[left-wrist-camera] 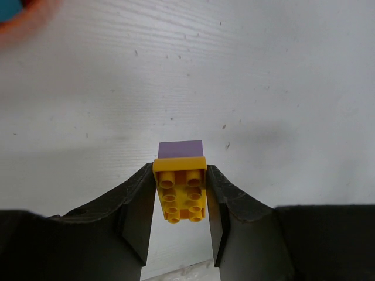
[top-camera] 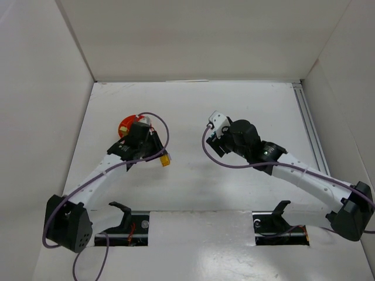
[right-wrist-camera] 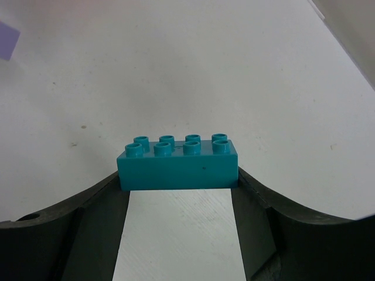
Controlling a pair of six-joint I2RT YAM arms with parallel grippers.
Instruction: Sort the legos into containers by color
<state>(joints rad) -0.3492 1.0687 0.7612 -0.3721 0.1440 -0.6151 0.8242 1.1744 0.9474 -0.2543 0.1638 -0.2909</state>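
The tabletop point(top-camera: 175, 163) below the yellow lego point(top-camera: 166, 160) is clear, so my left gripper should keep lowering the yellow lego until it sits there, then let go for the teal lego.
My left gripper point(left-wrist-camera: 180, 193) is shut on a yellow lego point(left-wrist-camera: 180, 190), studs facing the camera. It also shows in the top view point(top-camera: 166, 159), right of the bowl. A purple lego point(left-wrist-camera: 181, 148) sits right behind the yellow one; I cannot tell whether they are joined. The orange-red bowl point(top-camera: 125, 125) lies behind the left wrist, and its blurred rim point(left-wrist-camera: 26, 20) holds something teal. My right gripper point(right-wrist-camera: 177, 175) is shut on a teal lego point(right-wrist-camera: 177, 165), held lengthwise between the fingertips with its studs up. In the top view the right wrist hides that brick.
A purple scrap point(right-wrist-camera: 7, 40) shows at the right wrist view's top left edge. White walls enclose the table point(top-camera: 193, 105) on three sides. A metal rail point(top-camera: 307, 123) runs along the right side. Two black stands point(top-camera: 123, 213) sit at the near edge.
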